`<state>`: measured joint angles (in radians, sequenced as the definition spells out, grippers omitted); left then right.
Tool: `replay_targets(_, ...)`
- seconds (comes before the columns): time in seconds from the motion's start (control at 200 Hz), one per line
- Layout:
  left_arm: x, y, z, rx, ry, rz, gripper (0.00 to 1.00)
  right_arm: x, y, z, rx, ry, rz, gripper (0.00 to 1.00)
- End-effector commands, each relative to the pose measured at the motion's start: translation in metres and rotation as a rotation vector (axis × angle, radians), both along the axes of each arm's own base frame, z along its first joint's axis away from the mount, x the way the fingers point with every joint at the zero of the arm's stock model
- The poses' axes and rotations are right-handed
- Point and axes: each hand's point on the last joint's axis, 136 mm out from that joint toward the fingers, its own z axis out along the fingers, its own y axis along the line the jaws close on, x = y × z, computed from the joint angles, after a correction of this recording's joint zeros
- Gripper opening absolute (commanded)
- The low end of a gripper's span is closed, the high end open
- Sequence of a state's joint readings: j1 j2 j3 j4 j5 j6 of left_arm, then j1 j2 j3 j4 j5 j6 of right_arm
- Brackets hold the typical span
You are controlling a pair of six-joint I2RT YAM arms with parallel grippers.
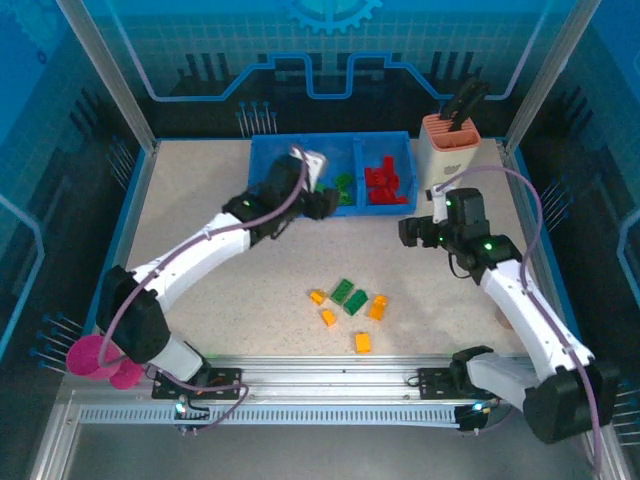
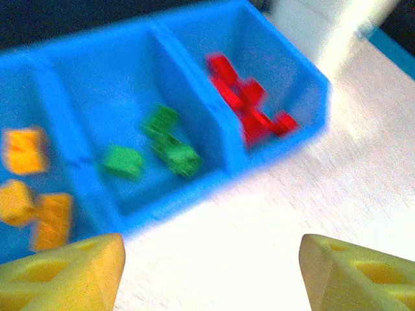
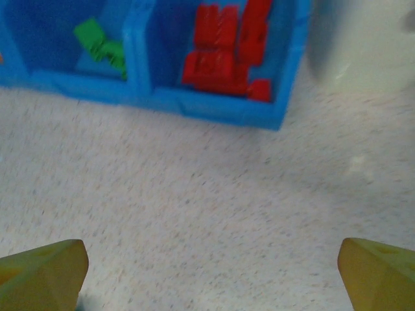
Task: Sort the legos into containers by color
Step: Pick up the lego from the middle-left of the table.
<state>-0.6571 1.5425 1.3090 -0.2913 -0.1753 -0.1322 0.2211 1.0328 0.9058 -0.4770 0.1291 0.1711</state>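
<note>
My left gripper should keep going toward the orange lego (image 1: 377, 307) nearest my right gripper, open, and close across its sides, as that lego still has to join the other orange legos in the blue container.
The blue tray (image 1: 380, 137) stands at the back middle, with red legos (image 1: 383, 183) in its right compartment and green legos (image 1: 343, 185) in the middle one. Orange legos (image 2: 26, 150) lie in the left compartment. Several loose orange legos (image 1: 363, 342) and two green legos (image 1: 349, 296) lie on the table in front. My left gripper (image 1: 318, 203) (image 2: 211, 259) hovers open and empty just in front of the tray's (image 2: 279, 155) front wall. My right gripper (image 1: 408, 232) (image 3: 214, 259) stands wide open over bare table, short of the tray's (image 3: 214, 107) right corner.
A peach-and-white holder (image 1: 452, 145) with black tools stands just right of the tray, close to my right arm. A pink object (image 1: 95, 358) sits at the near left by the left arm's base. Blue walls enclose the table.
</note>
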Motion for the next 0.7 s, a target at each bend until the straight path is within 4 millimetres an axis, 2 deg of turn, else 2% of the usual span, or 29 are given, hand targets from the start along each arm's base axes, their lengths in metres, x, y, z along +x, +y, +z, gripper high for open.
replay_targets(0.0, -0.043, -0.024, -0.024, 0.0, 0.095, -0.032, 0.73, 0.003, -0.033, 0.023, 0.042, -0.103, -0.194, 1.0)
replay_targets(0.12, -0.079, -0.06, -0.051, 0.037, 0.196, -0.077, 0.73, -0.005, -0.038, 0.033, 0.042, -0.118, -0.178, 1.0)
replay_targets(0.175, -0.096, -0.079, -0.061, 0.038, 0.232, -0.104, 0.73, -0.008, -0.047, 0.035, 0.027, -0.121, -0.226, 1.0)
replay_targets(0.235, -0.112, -0.099, -0.073, 0.051, 0.262, -0.134, 0.73, -0.011, -0.055, 0.034, 0.013, -0.105, -0.269, 1.0)
replay_targets(0.32, -0.129, -0.121, -0.094, 0.087, 0.319, -0.158, 0.73, -0.013, -0.057, 0.03, 0.01, -0.076, -0.27, 1.0)
replay_targets(0.435, -0.139, -0.132, -0.119, 0.148, 0.359, -0.116, 0.73, -0.016, -0.053, 0.025, 0.021, -0.041, -0.247, 1.0)
replay_targets(0.555, -0.146, -0.141, -0.137, 0.177, 0.39, -0.095, 0.73, -0.017, -0.051, 0.021, 0.029, -0.028, -0.233, 1.0)
replay_targets(0.696, -0.152, -0.144, -0.162, 0.269, 0.432, -0.078, 0.73, -0.018, -0.05, 0.013, 0.021, 0.008, -0.224, 1.0)
